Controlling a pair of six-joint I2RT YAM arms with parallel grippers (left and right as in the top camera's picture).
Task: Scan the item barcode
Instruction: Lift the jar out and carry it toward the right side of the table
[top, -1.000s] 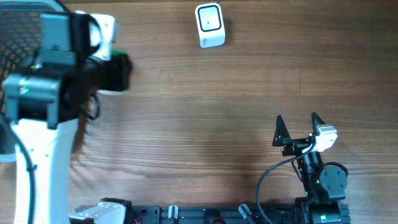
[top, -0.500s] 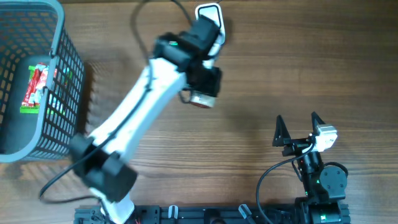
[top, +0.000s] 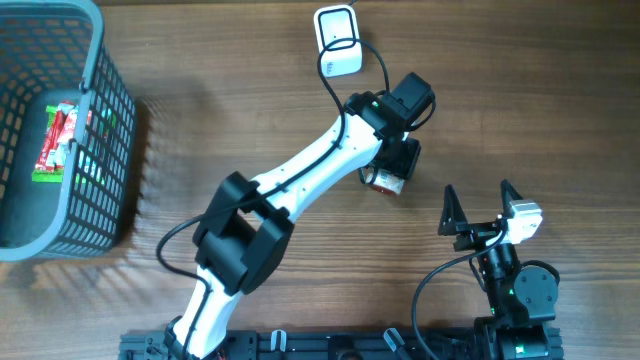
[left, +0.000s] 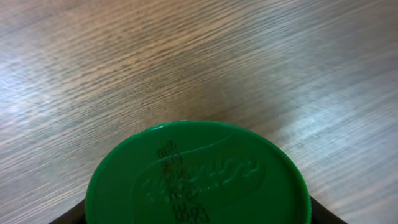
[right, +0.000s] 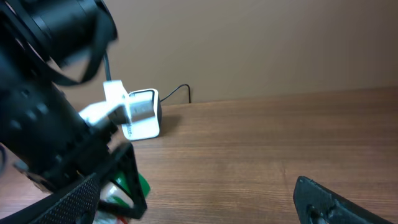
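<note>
The container with the green lid (top: 387, 182) hangs over clear table (top: 408, 202) near the robot's right gripper, so the left gripper should go on lowering the container until it rests, then let go.
The item is a round container with a green lid (left: 199, 180), white and red on its side (top: 381, 185). My left gripper (top: 388, 172) is shut on it above the table, to the lower right of the white barcode scanner (top: 337, 40). In the left wrist view the lid fills the lower frame, with dark fingertips (left: 69, 216) showing at its edges. My right gripper (top: 480, 205) stands open and empty near the front right. Its wrist view shows the scanner (right: 142, 115) by the back wall and the green lid (right: 144, 187) at the left.
A grey-blue plastic basket (top: 100, 110) stands at the far left with a red and green packet (top: 58, 138) inside. The scanner's black cable (top: 372, 62) runs off the back edge of the table.
My left arm has swung from the basket at the left, past the scanner, to the middle right, carrying the container. The right arm has not moved.
</note>
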